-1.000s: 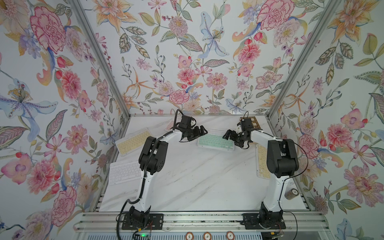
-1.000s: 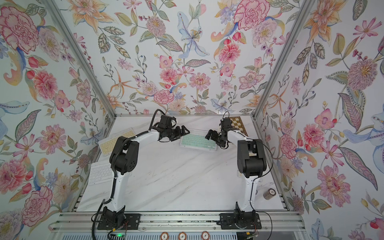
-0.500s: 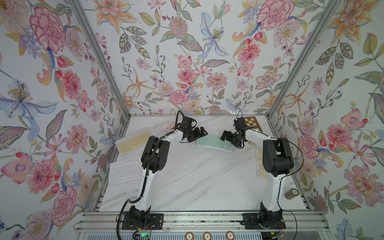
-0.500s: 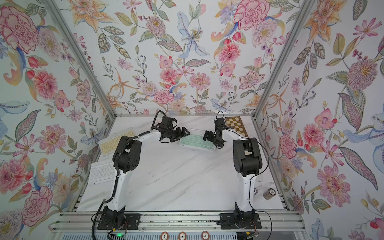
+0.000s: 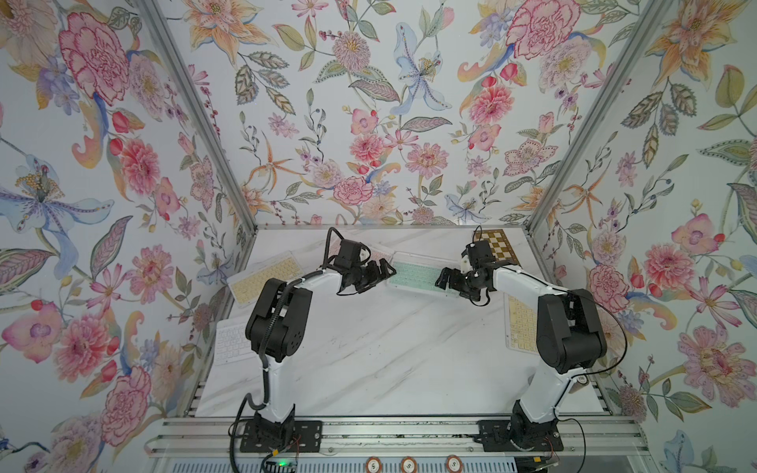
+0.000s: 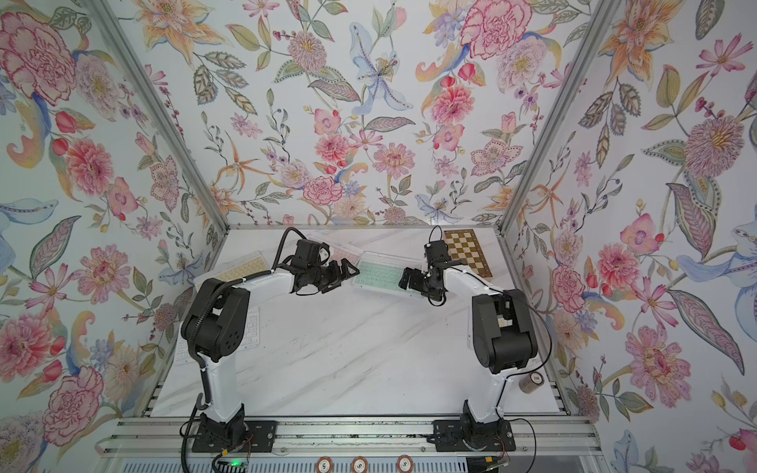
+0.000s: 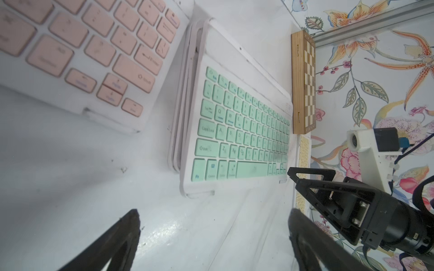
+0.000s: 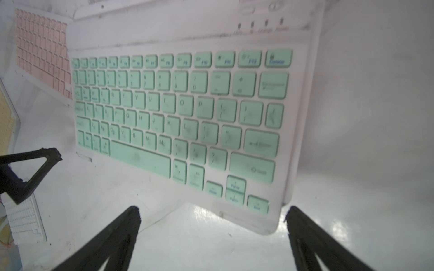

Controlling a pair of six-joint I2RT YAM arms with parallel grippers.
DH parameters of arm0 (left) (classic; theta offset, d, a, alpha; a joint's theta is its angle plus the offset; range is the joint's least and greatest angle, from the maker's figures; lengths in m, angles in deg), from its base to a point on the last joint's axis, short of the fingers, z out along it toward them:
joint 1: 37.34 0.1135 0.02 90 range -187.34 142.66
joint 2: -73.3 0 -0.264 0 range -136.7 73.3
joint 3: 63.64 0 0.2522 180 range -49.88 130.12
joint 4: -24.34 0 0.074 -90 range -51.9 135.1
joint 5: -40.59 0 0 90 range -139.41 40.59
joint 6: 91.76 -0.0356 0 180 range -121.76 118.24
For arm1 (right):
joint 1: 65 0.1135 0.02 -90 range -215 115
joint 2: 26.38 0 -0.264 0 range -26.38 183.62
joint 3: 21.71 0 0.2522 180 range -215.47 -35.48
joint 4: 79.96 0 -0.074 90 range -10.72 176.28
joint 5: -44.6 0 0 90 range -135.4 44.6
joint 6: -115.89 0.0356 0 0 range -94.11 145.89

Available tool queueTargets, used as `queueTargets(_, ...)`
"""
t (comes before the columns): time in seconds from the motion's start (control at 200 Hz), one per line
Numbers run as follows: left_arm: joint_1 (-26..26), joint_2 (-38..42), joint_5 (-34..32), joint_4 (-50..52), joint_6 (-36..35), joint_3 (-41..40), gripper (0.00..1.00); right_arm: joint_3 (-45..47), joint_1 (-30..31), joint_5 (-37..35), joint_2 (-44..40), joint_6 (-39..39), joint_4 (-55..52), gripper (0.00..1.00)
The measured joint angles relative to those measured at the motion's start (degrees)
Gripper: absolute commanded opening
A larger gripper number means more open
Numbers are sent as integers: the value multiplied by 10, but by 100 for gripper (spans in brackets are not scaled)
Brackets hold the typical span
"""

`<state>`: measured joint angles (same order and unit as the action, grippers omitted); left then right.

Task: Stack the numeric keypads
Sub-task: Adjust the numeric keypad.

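The lower keypad sticks out past the mint green keypad's back edge, so the robot's right gripper should move away from the short end and straighten the stack from behind.
A mint green keypad [image 5: 418, 278] [image 6: 383, 276] lies on top of a stack of white-framed keypads at the back middle of the table; the layers under it show in the left wrist view [image 7: 239, 131]. My left gripper [image 5: 385, 272] [image 7: 215, 212] is open just off its left short end, with only bare table between the jaws. At its right end my right gripper [image 5: 444, 280] [image 8: 212, 210] is open, the mint keypad's [image 8: 178, 122] corner just ahead of the jaws. A pink keypad [image 6: 342, 252] [image 7: 82, 47] lies behind the left gripper.
Two more keypads, yellow [image 5: 266, 276] and white [image 5: 231, 340], lie along the left edge. A second yellow keypad [image 5: 521, 323] sits under the right arm. A wooden chessboard [image 5: 497, 245] fills the back right corner. A small cylinder [image 6: 531, 381] stands at the front right.
Both arms have shifted, and the two grippers have drawn slightly toward the front. Both stay open beside the mint keypad, which has been nudged slightly left.
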<state>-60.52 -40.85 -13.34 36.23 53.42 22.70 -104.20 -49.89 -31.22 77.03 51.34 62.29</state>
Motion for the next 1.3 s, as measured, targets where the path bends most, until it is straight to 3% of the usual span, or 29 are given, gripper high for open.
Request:
queueTargets(0.195, -23, -2, 21, -61, 59, -47, 99, 49, 33, -56, -9, -3, -10, 99)
queueTargets(0.626, -38, -74, 26, -93, 88, 48, 99, 18, 43, -138, 32, -2, -5, 99)
queueTargets(1.001, -41, -62, 27, -81, 81, 31, 99, 13, 36, -128, 35, -5, -4, 99)
queueTargets(1.141, -42, -46, 20, -23, 40, 28, 99, 16, 24, -90, 23, -11, -5, 99)
queueTargets(1.296, -36, -45, -11, 70, -25, 95, 99, 16, -4, -40, -14, -12, -13, 99)
